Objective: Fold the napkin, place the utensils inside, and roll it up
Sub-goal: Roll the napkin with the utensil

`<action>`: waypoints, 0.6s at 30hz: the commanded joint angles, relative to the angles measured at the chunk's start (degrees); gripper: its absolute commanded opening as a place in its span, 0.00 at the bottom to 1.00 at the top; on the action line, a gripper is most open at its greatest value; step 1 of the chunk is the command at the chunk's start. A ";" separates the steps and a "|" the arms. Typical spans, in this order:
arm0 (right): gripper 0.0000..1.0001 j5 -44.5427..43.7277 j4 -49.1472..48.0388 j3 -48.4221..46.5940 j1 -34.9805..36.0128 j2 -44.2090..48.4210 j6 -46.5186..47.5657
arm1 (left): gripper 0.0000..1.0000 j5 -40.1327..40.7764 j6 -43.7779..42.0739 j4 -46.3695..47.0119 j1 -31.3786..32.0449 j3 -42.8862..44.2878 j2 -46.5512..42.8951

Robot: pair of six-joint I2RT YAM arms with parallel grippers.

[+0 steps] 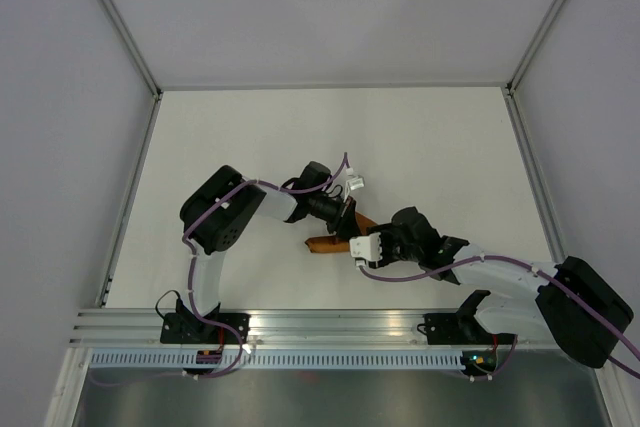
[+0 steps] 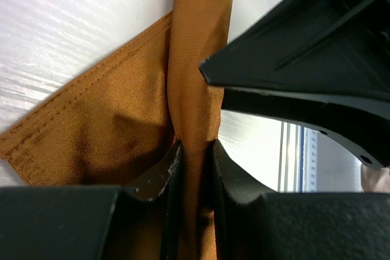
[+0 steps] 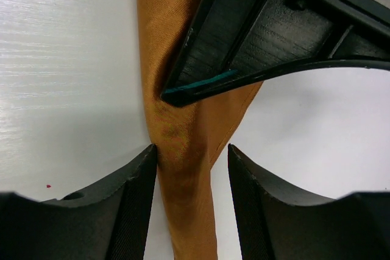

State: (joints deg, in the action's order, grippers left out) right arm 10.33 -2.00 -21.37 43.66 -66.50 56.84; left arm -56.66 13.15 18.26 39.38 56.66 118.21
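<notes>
My right gripper should hold the roll (image 3: 181, 168) while my left gripper grips it again, because the hemmed corner (image 2: 91, 117) is spread loose next to the roll in my left gripper.
The rust-brown napkin (image 1: 324, 243) lies rolled into a narrow bundle in the middle of the table. My left gripper (image 1: 345, 220) is shut on the roll; in the left wrist view the fingers (image 2: 195, 150) pinch the napkin (image 2: 198, 59), and a flat hemmed corner spreads to the left. My right gripper (image 1: 358, 241) is open; in the right wrist view its fingers (image 3: 192, 153) straddle the napkin roll (image 3: 177, 126) with a gap on the right side. The fork is hidden. A thin teal mark (image 3: 201, 83) is on the left gripper's finger.
The two grippers nearly touch over the roll: the right gripper's body (image 2: 304, 59) fills the left wrist view's upper right, and the left gripper's finger (image 3: 274, 35) fills the right wrist view's top. White table (image 1: 330, 127) with grey walls around it.
</notes>
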 commanded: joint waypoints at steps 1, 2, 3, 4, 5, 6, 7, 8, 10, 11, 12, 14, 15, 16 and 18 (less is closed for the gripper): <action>0.56 -3.65 -6.34 1.94 0.02 -0.56 1.43 | 0.09 3.14 -3.65 -10.96 -0.18 -1.73 3.95; 0.57 -3.30 -5.83 1.68 0.02 -0.82 1.78 | 0.09 3.23 -3.83 -11.14 -0.26 -1.65 3.95; 0.57 -2.17 -4.87 1.33 0.02 -1.61 2.05 | 0.09 3.23 -3.83 -11.23 -0.35 -1.38 4.04; 0.57 -1.81 -3.99 0.98 0.11 -1.96 2.05 | 0.09 2.88 -3.92 -11.32 -0.35 -1.29 4.13; 0.57 -1.54 -3.80 1.06 0.11 -2.23 2.22 | 0.10 2.88 -3.83 -11.41 -0.44 -1.12 4.13; 0.57 -1.10 -3.63 1.15 0.11 -2.49 2.75 | 0.10 2.88 -3.83 -11.49 -0.44 -1.12 4.13; 0.57 -0.75 -3.45 1.15 0.11 -2.58 3.01 | 0.10 2.79 -3.92 -11.58 -0.44 -1.12 4.04; 0.57 -0.49 -2.93 1.15 0.11 -2.76 3.10 | 0.10 2.53 -4.01 -11.84 -0.44 -1.12 4.04; 0.56 0.30 -2.05 0.45 0.11 -4.16 3.19 | 0.11 2.44 -4.27 -12.11 -0.53 -1.03 3.95; 0.55 0.39 -0.82 -0.60 0.11 -4.86 3.19 | 0.11 2.44 -4.27 -12.11 -0.53 -1.03 3.95; 0.51 0.48 -0.38 -1.04 0.11 -6.43 3.28 | 0.12 2.35 -4.27 -12.11 -0.53 -0.94 3.87; 0.44 0.48 1.02 -1.83 0.11 -7.67 3.54 | 0.14 2.26 -4.27 -12.11 -0.61 -0.94 3.69; 0.37 0.66 1.38 -2.01 0.20 -8.46 3.63 | 0.16 2.43 -4.36 -12.11 -0.62 -0.94 3.52; 0.32 0.57 1.73 -2.36 0.11 -8.73 3.98 | 0.17 3.13 -4.36 -12.11 -0.53 -0.94 3.08; 0.25 0.92 4.54 -2.89 0.11 -9.35 4.07 | 0.22 3.23 -4.62 -11.85 -0.53 -1.03 2.38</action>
State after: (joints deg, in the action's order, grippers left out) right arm 10.87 -2.98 -23.42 43.72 -73.36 60.29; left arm -59.27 12.75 13.65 38.26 57.41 118.50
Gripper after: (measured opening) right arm 0.295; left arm 0.263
